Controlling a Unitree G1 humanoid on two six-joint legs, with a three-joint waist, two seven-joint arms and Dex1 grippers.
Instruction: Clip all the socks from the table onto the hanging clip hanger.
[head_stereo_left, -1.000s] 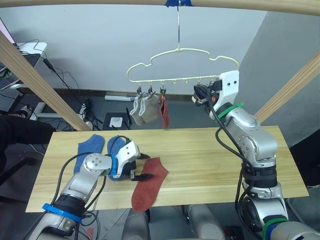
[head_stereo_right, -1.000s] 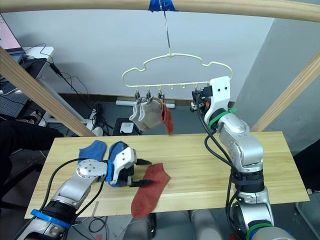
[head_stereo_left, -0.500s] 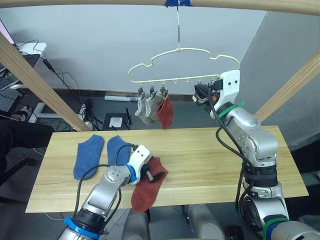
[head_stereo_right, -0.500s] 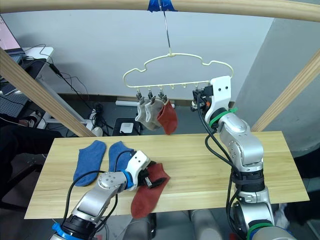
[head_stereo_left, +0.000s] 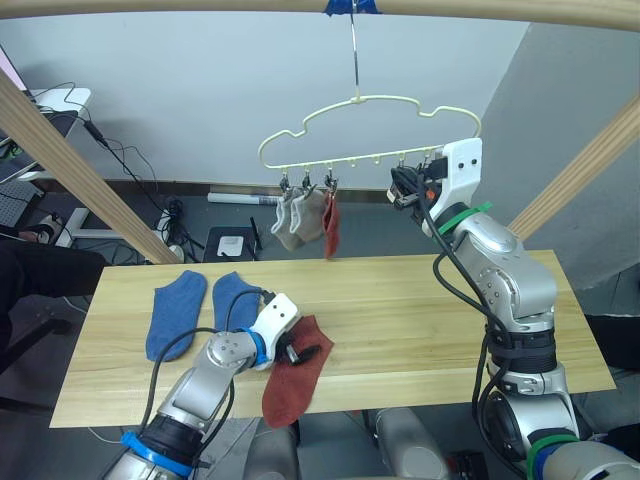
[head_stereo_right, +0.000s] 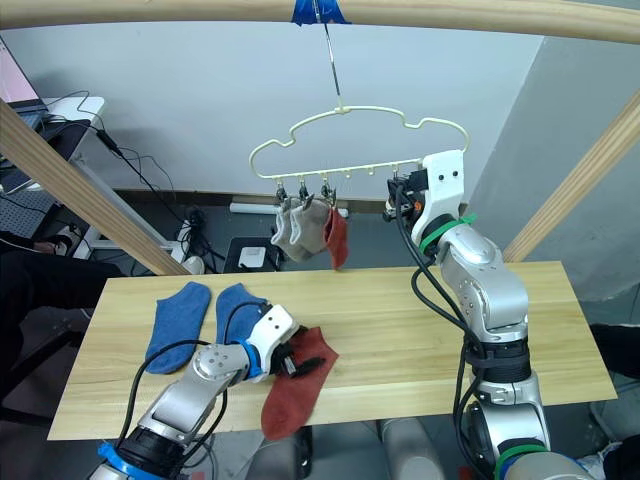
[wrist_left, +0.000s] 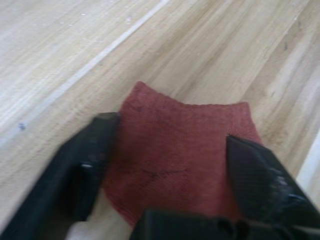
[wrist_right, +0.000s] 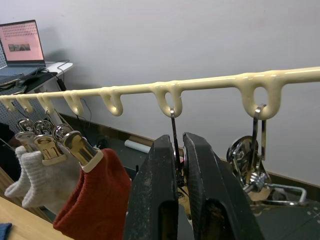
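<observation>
I expect the cuff to stand up as a bunched tuft when I lift it, because the rust red sock's cuff edge sticks out past my fingers.
A rust red sock lies on the table, its toe hanging over the front edge. My left gripper is open, and its fingers straddle the sock's cuff end. Two blue socks lie flat side by side to its left. The pale yellow clip hanger hangs from the beam. Two grey socks and a red sock are clipped at its left end. My right gripper is shut on a silver clip near the hanger's right end.
A wooden beam with blue tape runs across overhead, and slanted wooden posts stand at the left and the right. Cables and a desk lie behind the table on the left. A laptop sits far back.
My left gripper moved down to the red sock's cuff and settled around it. The hung socks swung a little. The right gripper stayed on its clip.
</observation>
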